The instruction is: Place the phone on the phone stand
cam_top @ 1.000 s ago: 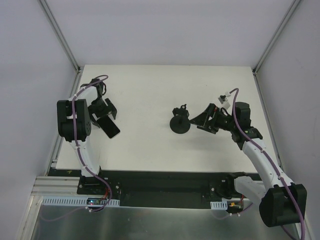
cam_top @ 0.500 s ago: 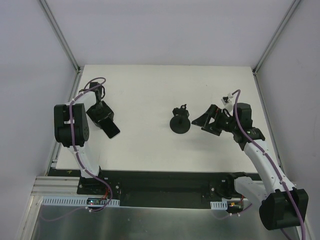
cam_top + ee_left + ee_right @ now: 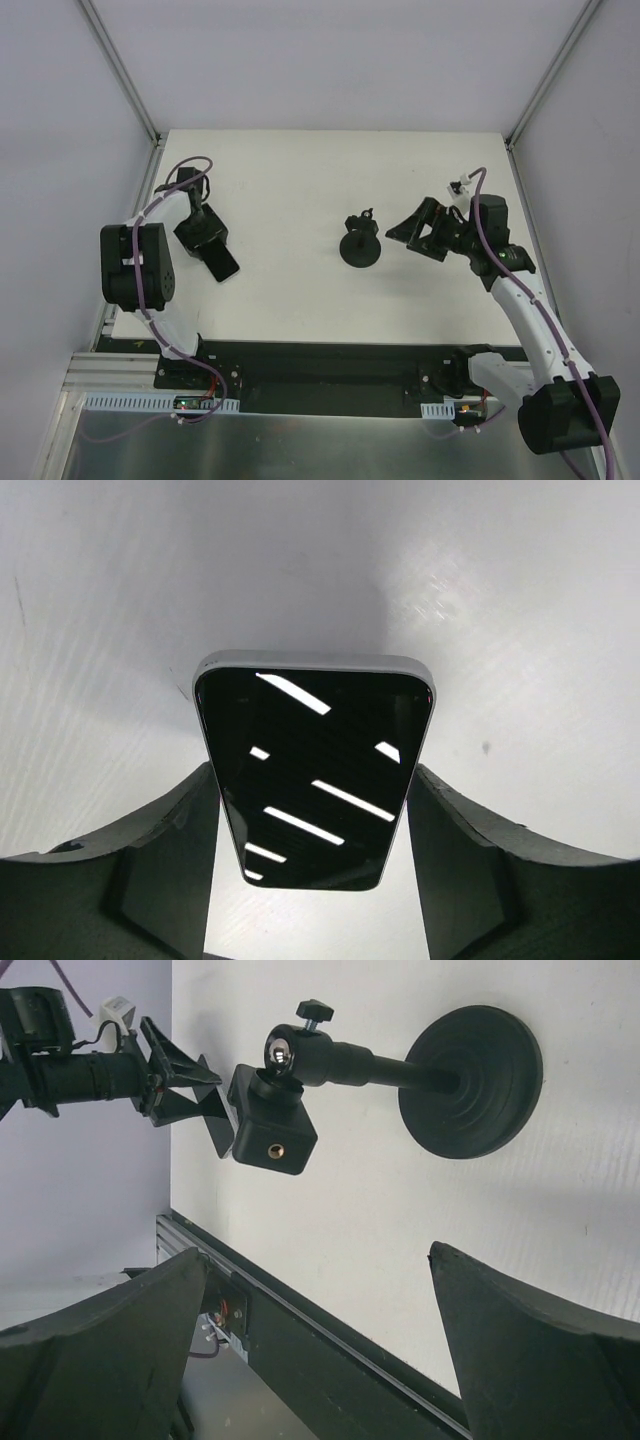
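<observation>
Next, I take the phone by its loose end [image 3: 228,271] with my right gripper while my left gripper takes a new grip on one edge, because my left gripper's fingers cover both long edges of the phone [image 3: 213,742].
The phone [image 3: 223,264] is a thin black slab held just above the white table at the left. My left gripper [image 3: 208,246] is over its far end. In the left wrist view the phone [image 3: 315,750] sits between both fingers [image 3: 170,850], which touch its long edges, so the left gripper [image 3: 312,772] is shut on it. The phone stand [image 3: 360,246] stands upright mid-table, with a round base, a post and a clamp head. My right gripper [image 3: 412,228] is open and empty just to its right, apart from it. The right wrist view shows the stand [image 3: 470,1080] beyond the right gripper [image 3: 318,1252].
White walls with aluminium corner posts [image 3: 120,70] enclose the table. A black rail [image 3: 320,355] runs along the table's near edge and also shows in the right wrist view [image 3: 330,1330]. The left arm [image 3: 80,1070] shows far off in the right wrist view.
My left gripper's fingers, spread at first, have closed onto the phone's end and the left arm has shifted. My right gripper has drawn back to the right, away from the stand.
</observation>
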### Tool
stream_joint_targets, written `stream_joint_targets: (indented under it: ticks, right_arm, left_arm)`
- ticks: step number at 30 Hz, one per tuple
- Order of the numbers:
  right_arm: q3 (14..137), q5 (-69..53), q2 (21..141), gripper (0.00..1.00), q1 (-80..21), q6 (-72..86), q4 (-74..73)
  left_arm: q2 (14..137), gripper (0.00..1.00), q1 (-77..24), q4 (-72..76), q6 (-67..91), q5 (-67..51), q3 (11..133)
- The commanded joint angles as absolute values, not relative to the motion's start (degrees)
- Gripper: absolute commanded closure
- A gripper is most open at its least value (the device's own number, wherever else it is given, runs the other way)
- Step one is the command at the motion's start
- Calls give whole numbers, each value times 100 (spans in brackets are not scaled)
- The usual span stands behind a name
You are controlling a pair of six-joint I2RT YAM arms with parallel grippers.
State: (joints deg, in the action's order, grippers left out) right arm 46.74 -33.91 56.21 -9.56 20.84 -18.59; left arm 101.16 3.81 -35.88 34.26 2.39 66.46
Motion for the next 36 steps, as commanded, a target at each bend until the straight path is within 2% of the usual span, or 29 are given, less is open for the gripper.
stream_joint_targets:
  ticks: [1,10,17,24,26,27,29,32,36]
  right_arm:
    - [5035,-3542,5765,4,-1089,2277,-1591]
    - [6783,-2848,6353,4,-2520,1153,-2399]
    - [7760,-2663,7294,1,-3603,677,-2347]
    - [8191,-2610,7962,18,-4235,501,-2189]
    - [8297,-2514,8068,20,-4280,536,-2162]
    - [8314,-2496,8129,26,-4298,580,-2110]
    - [8280,-2347,8174,28,-4289,729,-2022]
    - [8148,-2276,8148,38,-4289,914,-1768]
    - [8182,-2434,8261,45,-4298,1011,-1573]
  left_arm:
    - [9143,100,18,-3718,3217,9,6662]
    - [7823,100,-1221,-3876,3339,-553,7610]
    - [7769,100,-2082,-4043,3586,-1204,8875]
    - [7936,100,-2891,-4052,3525,-923,9465]
    - [7954,100,-2988,-4052,3507,-818,9536]
    - [7945,100,-3067,-4052,3524,-800,9554]
    - [7937,100,-3146,-4043,3524,-704,9589]
    - [7928,100,-3269,-4052,3551,-581,9615]
    - [8033,100,-3401,-4043,3604,-510,9729]
